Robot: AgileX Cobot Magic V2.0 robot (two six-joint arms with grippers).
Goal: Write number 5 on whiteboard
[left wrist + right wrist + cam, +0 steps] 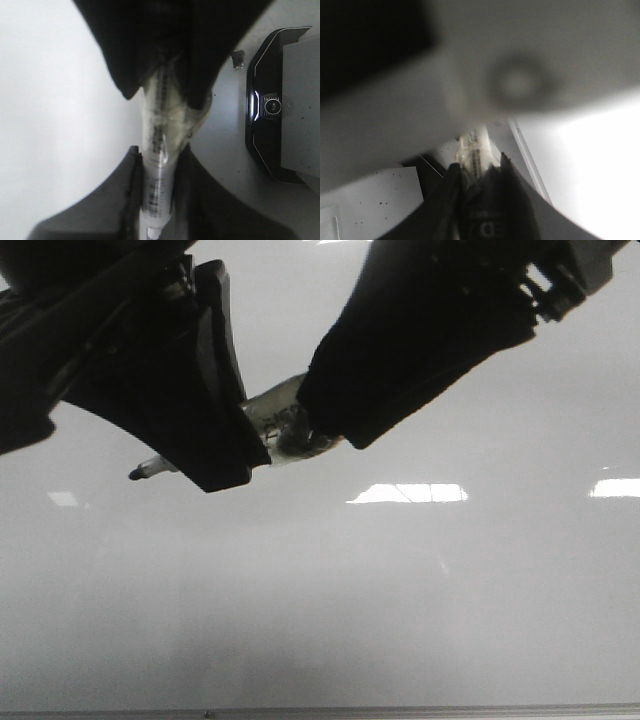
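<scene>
The marker's body (pixel 168 466) is held near its tip by my left gripper's fingers, so they should open and back off before my right gripper writes on the whiteboard (pixel 310 490).
The whiteboard (pixel 320 600) fills the front view, glossy and pale grey. No number 5 shows on it. A clear-bodied marker (pixel 278 420) hangs above the board between both grippers, its dark tip (pixel 135 473) pointing left. My left gripper (pixel 225 455) is shut on the marker's barrel near the tip end, and the left wrist view shows the marker (pixel 157 180) pinched between the left gripper's (pixel 157 200) jaws. My right gripper (pixel 320 430) is shut on the marker's other end, and the right wrist view shows the marker (pixel 475 150) coming out of the right gripper (pixel 477 172).
The board's thin frame edge (pixel 320 712) runs along the bottom of the front view. Bright light reflections (pixel 408 493) lie on the board. A black device (pixel 270 107) sits on a grey surface beyond the board in the left wrist view.
</scene>
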